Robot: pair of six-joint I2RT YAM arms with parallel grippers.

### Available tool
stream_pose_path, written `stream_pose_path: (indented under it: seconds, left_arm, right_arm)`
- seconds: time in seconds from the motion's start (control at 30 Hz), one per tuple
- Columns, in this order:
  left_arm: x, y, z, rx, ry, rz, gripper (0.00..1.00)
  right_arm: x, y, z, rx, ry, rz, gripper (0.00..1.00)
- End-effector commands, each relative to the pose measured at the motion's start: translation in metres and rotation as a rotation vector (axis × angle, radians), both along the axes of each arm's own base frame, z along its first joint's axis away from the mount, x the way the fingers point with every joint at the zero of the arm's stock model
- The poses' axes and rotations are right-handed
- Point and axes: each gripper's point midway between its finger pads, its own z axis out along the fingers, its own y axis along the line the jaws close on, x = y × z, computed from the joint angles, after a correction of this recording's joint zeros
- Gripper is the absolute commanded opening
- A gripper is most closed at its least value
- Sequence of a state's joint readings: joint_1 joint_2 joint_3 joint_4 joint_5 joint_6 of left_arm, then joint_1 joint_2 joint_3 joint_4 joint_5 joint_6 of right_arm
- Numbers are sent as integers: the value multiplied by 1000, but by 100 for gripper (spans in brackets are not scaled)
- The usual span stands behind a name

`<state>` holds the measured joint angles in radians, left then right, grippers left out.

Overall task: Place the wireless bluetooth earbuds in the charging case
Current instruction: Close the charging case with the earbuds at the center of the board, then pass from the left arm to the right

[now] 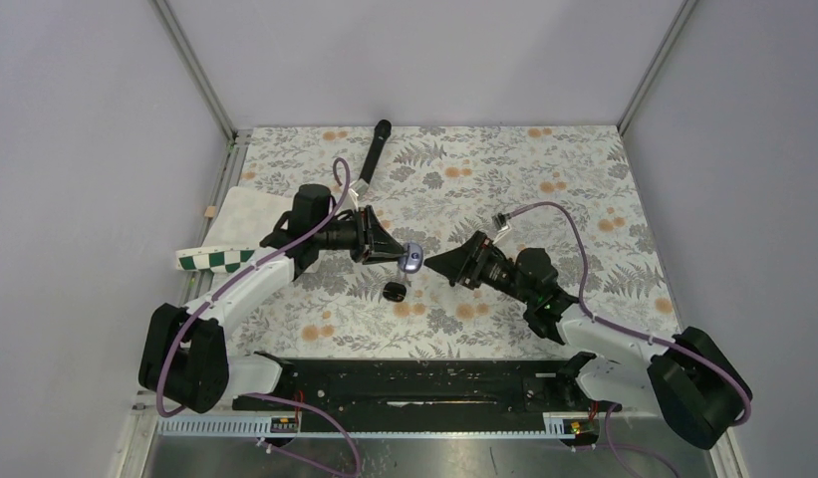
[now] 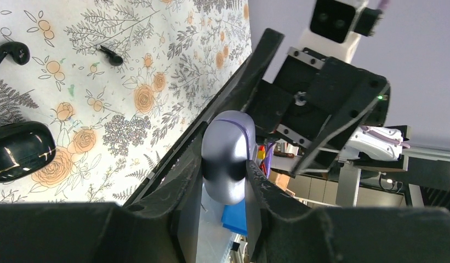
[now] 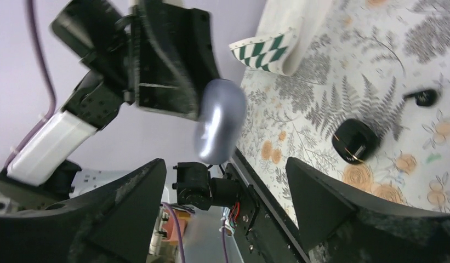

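I should first use my right gripper to take the silver-grey object (image 1: 411,258) from my left gripper and put it on the mat's empty part (image 1: 512,187), because the job calls for passing it from my left arm to my right.
My left gripper (image 1: 397,253) is shut on a glossy silver-grey pebble-shaped object (image 2: 225,156) and holds it above the mat; the object also shows in the top view (image 1: 411,258) and the right wrist view (image 3: 218,118). The black glossy charging case (image 2: 17,150) lies closed on the floral mat below it, and also shows in the top view (image 1: 395,291) and the right wrist view (image 3: 355,141). Two black earbuds (image 2: 11,52) (image 2: 112,55) lie loose on the mat beyond the case. My right gripper (image 1: 431,263) is open and empty, facing the held object from the right, a short gap away.
A black microphone (image 1: 375,151) lies at the back of the mat. A white pad (image 1: 240,211) and a green-and-white checkered strip (image 1: 217,260) sit at the left edge. A black rail (image 1: 405,383) runs along the near edge. Walls close in the sides.
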<state>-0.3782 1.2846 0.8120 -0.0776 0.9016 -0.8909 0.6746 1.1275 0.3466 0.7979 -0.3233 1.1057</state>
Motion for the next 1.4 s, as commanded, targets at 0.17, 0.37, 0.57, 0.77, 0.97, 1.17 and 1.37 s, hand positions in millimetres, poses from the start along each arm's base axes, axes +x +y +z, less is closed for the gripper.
stream_pose_path:
  seconds: [0.17,0.37,0.57,0.77,0.97,1.17,1.37]
  left_arm:
    - [12,-4,25,-33,-89,-3,0]
    - [10,-5,32,-59,-94,-10,0]
    - [9,-4,30,-56,-88,-7,0]
    - [9,-4,30,-56,-86,-5,0]
    - [9,-4,32,-58,-93,-4,0]
    - [7,-4,35,-65,-105,-17,8]
    - [5,-4,45,-82,-134,-34,99]
  right_arm:
    - [0,16,42,45,-150,98,94]
    - [6,32,54,206,-105,144,87]
    - [9,35,59,303,-105,150,70]
    - [10,33,57,307,-96,137,65]
    - [11,36,50,308,-57,145,40]
    - [14,38,48,319,-41,148,24]
    - [15,39,46,323,-36,147,19]
